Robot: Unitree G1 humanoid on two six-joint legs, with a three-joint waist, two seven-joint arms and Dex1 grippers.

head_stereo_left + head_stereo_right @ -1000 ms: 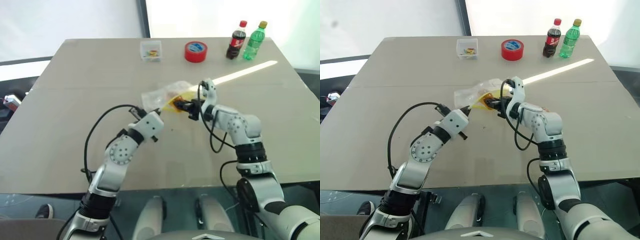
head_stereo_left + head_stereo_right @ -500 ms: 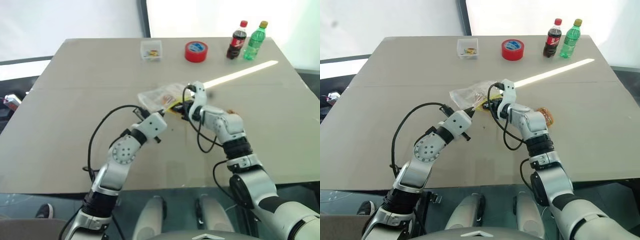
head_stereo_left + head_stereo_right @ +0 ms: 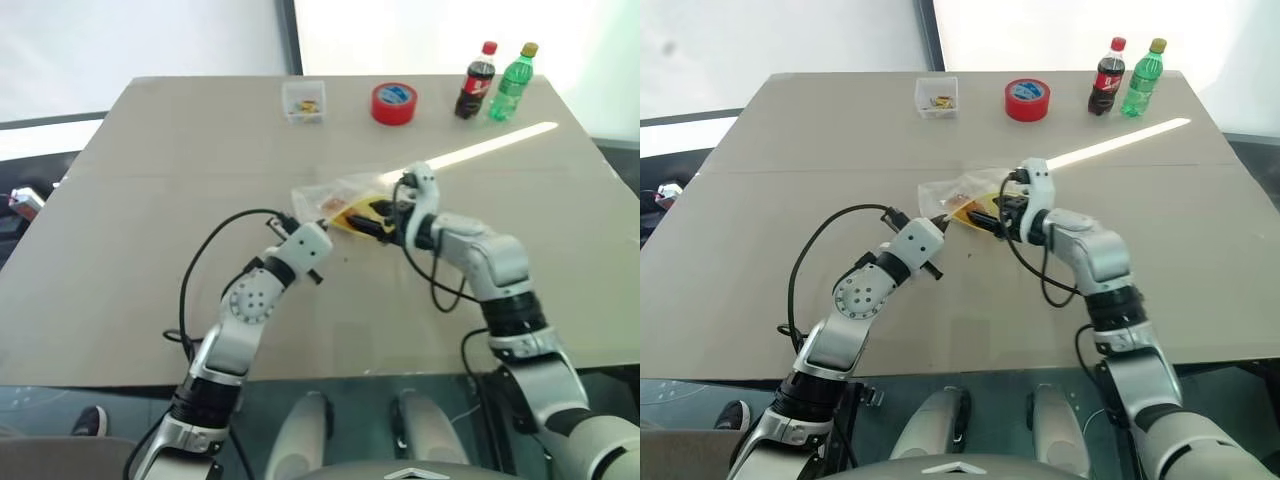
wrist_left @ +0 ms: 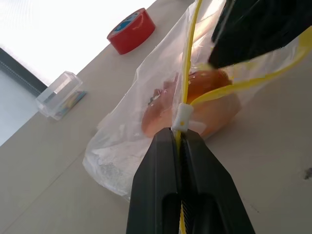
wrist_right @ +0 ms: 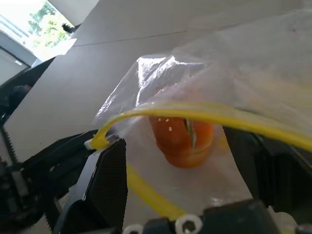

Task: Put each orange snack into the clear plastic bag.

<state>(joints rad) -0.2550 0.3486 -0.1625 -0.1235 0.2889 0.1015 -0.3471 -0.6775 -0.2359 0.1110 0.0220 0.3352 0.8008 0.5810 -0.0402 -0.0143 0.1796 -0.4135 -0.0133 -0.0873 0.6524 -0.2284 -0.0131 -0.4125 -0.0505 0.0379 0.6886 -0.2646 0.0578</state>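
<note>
My gripper will push the orange snack in, and the clear plastic bag (image 3: pixel 318 198) will stay open because the yellow seal strip (image 5: pixel 178 111) curves into a wide arch.
The clear plastic bag (image 3: pixel 335 192) lies on the middle of the table, its yellow seal strip (image 4: pixel 187 68) held up and gaping. My left gripper (image 4: pixel 178 134) is shut on that strip beside the white slider. One orange snack (image 5: pixel 182 139) lies inside the bag, just past the mouth. A paler orange shape (image 4: pixel 157 113) shows through the plastic next to it. My right gripper (image 3: pixel 368 218) is at the bag's mouth from the right, open. Its fingers (image 5: pixel 107 180) stand wide on either side of the snack without touching it.
Along the table's far edge stand a small clear box (image 3: pixel 303 100), a red tape roll (image 3: pixel 393 103), a cola bottle (image 3: pixel 474 80) and a green bottle (image 3: pixel 509 80). A bright strip of sunlight (image 3: pixel 490 145) crosses the right side.
My right gripper has opened at the bag's mouth, and its forearm has swung to the right. The left gripper still pinches the seal strip in the same place.
</note>
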